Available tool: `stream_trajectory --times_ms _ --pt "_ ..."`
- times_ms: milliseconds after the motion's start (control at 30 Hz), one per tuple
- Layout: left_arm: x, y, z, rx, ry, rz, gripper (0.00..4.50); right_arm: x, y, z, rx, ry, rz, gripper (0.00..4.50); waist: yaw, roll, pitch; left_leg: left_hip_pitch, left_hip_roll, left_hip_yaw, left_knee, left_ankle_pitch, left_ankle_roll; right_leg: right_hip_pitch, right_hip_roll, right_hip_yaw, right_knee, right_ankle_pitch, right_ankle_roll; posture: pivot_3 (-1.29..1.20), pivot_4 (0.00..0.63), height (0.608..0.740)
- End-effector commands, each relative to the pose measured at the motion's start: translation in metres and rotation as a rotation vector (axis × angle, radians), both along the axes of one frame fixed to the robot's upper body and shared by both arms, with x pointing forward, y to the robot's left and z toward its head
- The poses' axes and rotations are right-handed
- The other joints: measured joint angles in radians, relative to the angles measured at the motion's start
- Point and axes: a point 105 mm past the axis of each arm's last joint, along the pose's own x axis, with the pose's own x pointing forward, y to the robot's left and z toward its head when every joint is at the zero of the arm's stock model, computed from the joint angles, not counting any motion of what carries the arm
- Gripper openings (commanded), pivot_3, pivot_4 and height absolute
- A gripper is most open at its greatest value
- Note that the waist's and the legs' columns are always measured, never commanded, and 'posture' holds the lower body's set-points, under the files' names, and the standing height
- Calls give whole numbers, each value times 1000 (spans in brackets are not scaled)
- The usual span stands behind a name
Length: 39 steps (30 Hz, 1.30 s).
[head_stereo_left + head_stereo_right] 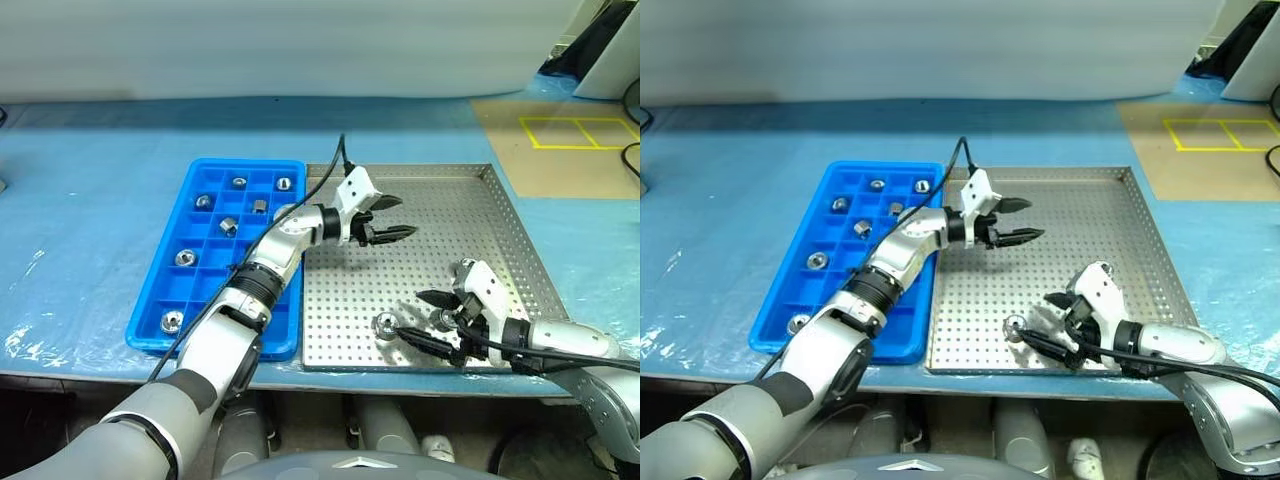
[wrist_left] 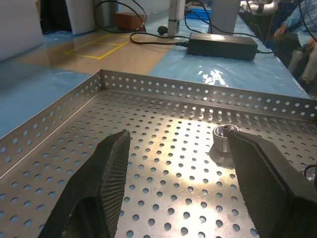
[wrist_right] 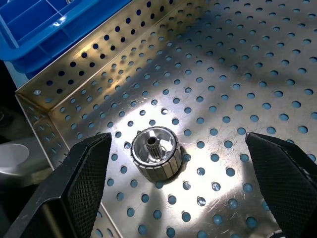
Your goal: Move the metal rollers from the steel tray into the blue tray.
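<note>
The robot's left arm is across the blue tray's compartments, so next the left gripper moves out of the way before the right gripper brings the roller [image 1: 386, 325] between its fingers there.
The steel tray [image 1: 470, 215] lies right of the blue tray [image 1: 165, 290], which holds several metal rollers [image 1: 185, 257] in its compartments. One roller [image 1: 385, 325] rests near the steel tray's front rim. My right gripper [image 1: 428, 322] hovers low beside it, open. In the right wrist view that roller [image 3: 155, 152] lies upright on the perforated floor, between the spread fingers [image 3: 74, 188] and touching neither. My left gripper [image 1: 393, 218] is open and empty, level over the steel tray near its blue-tray side. Its wrist view shows another roller [image 2: 224, 138] ahead on the floor.
Both trays sit on a table under blue plastic sheeting [image 1: 90, 200]. A brown mat with yellow tape squares [image 1: 580, 130] lies at the back right. Beyond the steel tray's rim, a black power brick [image 2: 223, 45] and cables lie on the table.
</note>
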Motion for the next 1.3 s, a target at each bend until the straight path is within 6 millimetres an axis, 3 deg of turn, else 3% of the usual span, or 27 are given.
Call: stream_trajectory --times_ms 33,300,433,633,733,967,1300 --pt "-3 -6 10 -9 -55 -35 3273 -10 6 -1 -43 9 41 4500 -10 0 0 0 0 0 0 0 0 0 0 0 0 0 0 -640 150 740" --pt "-1 -1 6 8 -64 -26 3273 -5 11 -25 -120 44 56 4500 -33 0 0 -1 -1 0 0 -1 2 1 0 0 -3 1 1 -609 150 740" --pt "-2 2 -3 48 -80 -27 3273 13 8 -33 -182 -1 29 4500 -41 0 0 -2 -1 0 1 -2 3 2 0 -1 -3 1 1 -590 150 740" --pt "-1 3 -4 44 -78 -18 3273 21 13 -30 -158 -22 29 4500 -46 0 0 -3 -1 0 3 -3 4 1 -1 -1 -3 1 1 -584 150 740" --pt "-1 2 -5 51 -82 -17 3301 25 17 -31 -170 -44 42 3959 -48 0 0 -3 -1 0 4 -3 5 2 -1 -1 -3 1 1 -590 150 740" --pt "2 8 -2 37 -79 -6 3301 34 21 -22 -134 -99 3 1591 -49 1 0 -3 -1 0 4 -3 5 1 -1 -1 -3 2 0 -602 150 740" --pt "26 20 37 -136 -78 155 3301 61 15 15 -2 -264 -122 1585 -52 1 0 -4 -1 0 6 -3 6 1 -1 -1 -3 3 0 -578 150 740"
